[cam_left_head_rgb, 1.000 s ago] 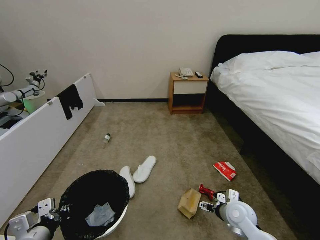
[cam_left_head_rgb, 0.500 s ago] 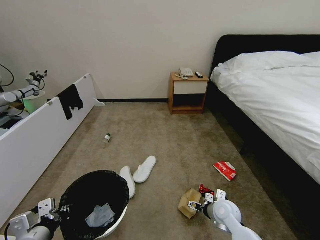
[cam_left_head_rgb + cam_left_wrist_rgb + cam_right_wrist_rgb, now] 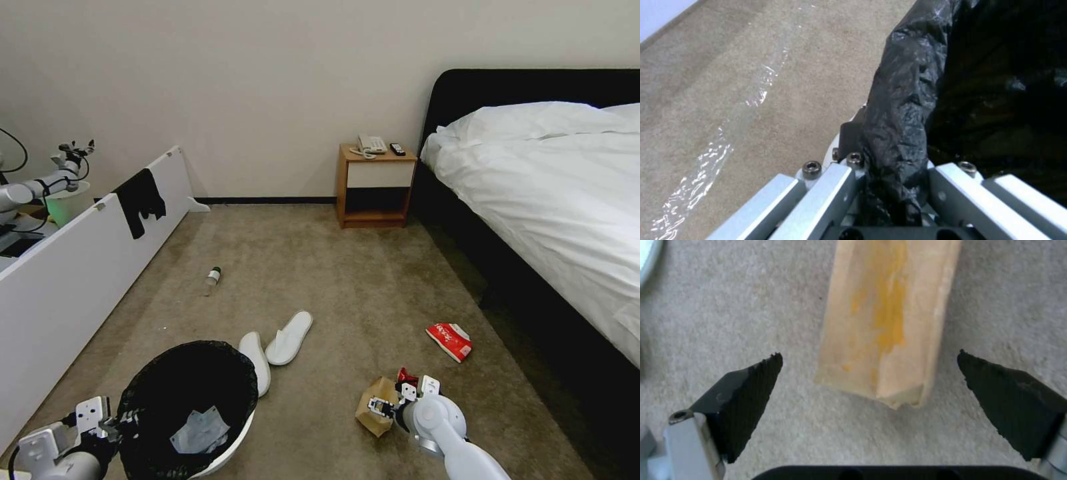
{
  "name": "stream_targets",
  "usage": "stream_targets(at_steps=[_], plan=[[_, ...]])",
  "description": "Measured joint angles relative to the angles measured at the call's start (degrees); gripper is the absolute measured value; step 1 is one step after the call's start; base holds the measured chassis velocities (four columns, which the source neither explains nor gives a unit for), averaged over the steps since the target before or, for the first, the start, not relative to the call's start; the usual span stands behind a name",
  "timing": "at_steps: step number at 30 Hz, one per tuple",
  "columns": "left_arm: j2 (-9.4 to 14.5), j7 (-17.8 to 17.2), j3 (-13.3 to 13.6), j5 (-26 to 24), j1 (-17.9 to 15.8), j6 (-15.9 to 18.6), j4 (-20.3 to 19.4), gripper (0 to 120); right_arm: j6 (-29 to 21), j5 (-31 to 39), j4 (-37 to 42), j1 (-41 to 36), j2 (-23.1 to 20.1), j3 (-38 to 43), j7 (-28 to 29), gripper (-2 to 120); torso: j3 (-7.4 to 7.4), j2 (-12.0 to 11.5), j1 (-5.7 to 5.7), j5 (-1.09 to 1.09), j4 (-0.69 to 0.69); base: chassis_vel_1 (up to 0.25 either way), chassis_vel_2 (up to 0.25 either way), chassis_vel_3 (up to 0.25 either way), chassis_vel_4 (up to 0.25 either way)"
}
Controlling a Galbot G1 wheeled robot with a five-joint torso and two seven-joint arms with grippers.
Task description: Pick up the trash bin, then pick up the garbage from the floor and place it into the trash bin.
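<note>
The brown paper bag (image 3: 376, 408) should buckle into a fold with its sides flaring out when the robot lifts it, because its near edge is thin and creased.
The trash bin (image 3: 237, 440), white with a black bag liner (image 3: 902, 110), hangs at the lower left with a crumpled tissue inside. My left gripper (image 3: 123, 421) is shut on its bag-covered rim, and in the left wrist view the left gripper (image 3: 889, 173) clamps that rim. A brown paper bag (image 3: 372, 402) lies on the carpet; my right gripper (image 3: 381, 407) hovers open right over its near end, and the brown paper bag (image 3: 887, 316) sits between the spread fingers (image 3: 746, 396). More garbage lies around: a red wrapper (image 3: 407, 377), a red snack packet (image 3: 450, 340), white slippers (image 3: 280, 343), a green-capped bottle (image 3: 213, 276).
A bed (image 3: 553, 193) with a dark frame runs along the right. A wooden nightstand (image 3: 375, 187) stands at the far wall. A white board (image 3: 73, 273) with a black cloth (image 3: 140, 200) borders the left, another robot's arm (image 3: 40, 183) behind it. Open carpet lies mid-room.
My right gripper has moved left, from beside the red wrapper to over the near end of the brown paper bag. The left gripper and bin have held still.
</note>
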Motion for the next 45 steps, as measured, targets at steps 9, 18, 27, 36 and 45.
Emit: stream_targets(at_steps=[9, 18, 27, 36, 45], plan=[[0.23, 0.00, -0.05, -0.18, 0.06, 0.00, -0.12, 2, 1.07, -2.79, -4.63, 2.24, 1.92, -0.20, -1.68, 100, 0.00, 0.00, 0.00, 0.00, 0.00, 0.000, 0.000, 0.000, 0.000], [0.61, 0.04, 0.03, -0.47, 0.10, 0.00, -0.09, 2, 3.17, -7.65, -13.55, 5.63, 4.03, -0.15, -4.81, 100, 0.00, 0.00, 0.00, 0.00, 0.01, 0.000, 0.000, 0.000, 0.000], [0.70, 0.07, 0.20, -0.49, 0.13, 0.00, 0.12, 2, 4.17, -9.49, -16.42, 6.52, 4.59, 0.00, -6.53, 97, 0.00, 0.00, 0.00, 0.00, 0.00, 0.000, 0.000, 0.000, 0.000], [0.51, 0.08, 0.38, -0.40, -0.04, 0.00, 0.18, 2, 4.53, -10.13, -14.62, 4.74, 4.76, -1.17, -6.85, 58, 0.00, 0.00, 0.00, 0.01, 0.00, 0.000, 0.000, 0.000, 0.000], [0.46, 0.08, 0.57, -0.33, -0.16, 0.00, 0.19, 2, 4.90, -10.11, -12.05, 3.19, 4.00, -1.81, -6.97, 30, 0.00, 0.00, 0.00, 0.00, 0.00, 0.000, 0.000, 0.000, 0.000]])
